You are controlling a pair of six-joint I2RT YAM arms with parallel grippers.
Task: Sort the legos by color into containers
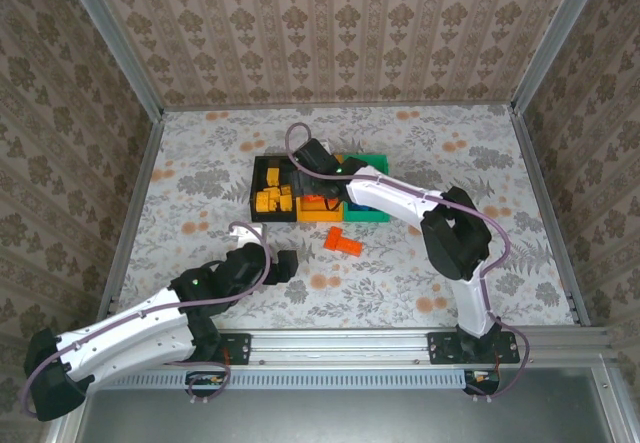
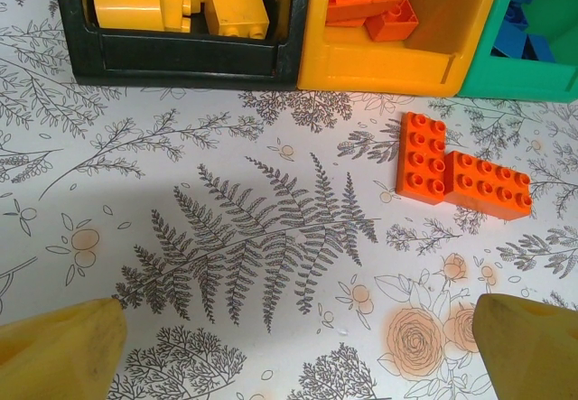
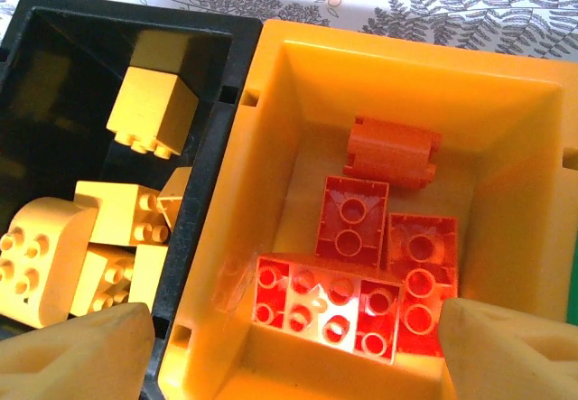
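Note:
One red-orange brick's end sits against the other's long side (image 2: 445, 180) and blocks a finger there. The farther brick should therefore go into the orange container first, which will leave the nearer brick's (image 2: 421, 157) long side free.
Three containers stand in a row: a black bin (image 1: 270, 168) with yellow legos (image 3: 149, 111), a yellow-orange bin (image 3: 506, 129) with several red-orange legos (image 3: 352, 215), and a green bin (image 1: 372, 166) with blue legos (image 2: 524, 34). My right gripper (image 3: 296, 314) hangs open over the yellow-orange bin. A long red-orange brick (image 3: 325, 305) lies studs-down on the bin floor below it, clear of both fingers. Two red-orange bricks (image 2: 461, 170) lie joined in an L on the table (image 1: 343, 241) in front of the bins. My left gripper (image 2: 298, 314) is open and empty above the table, short of those bricks.
Metal-framed walls close the floral table on three sides. The right arm (image 1: 450, 228) reaches across the table's right half to the bins. The left arm (image 1: 180, 308) lies low at the near left.

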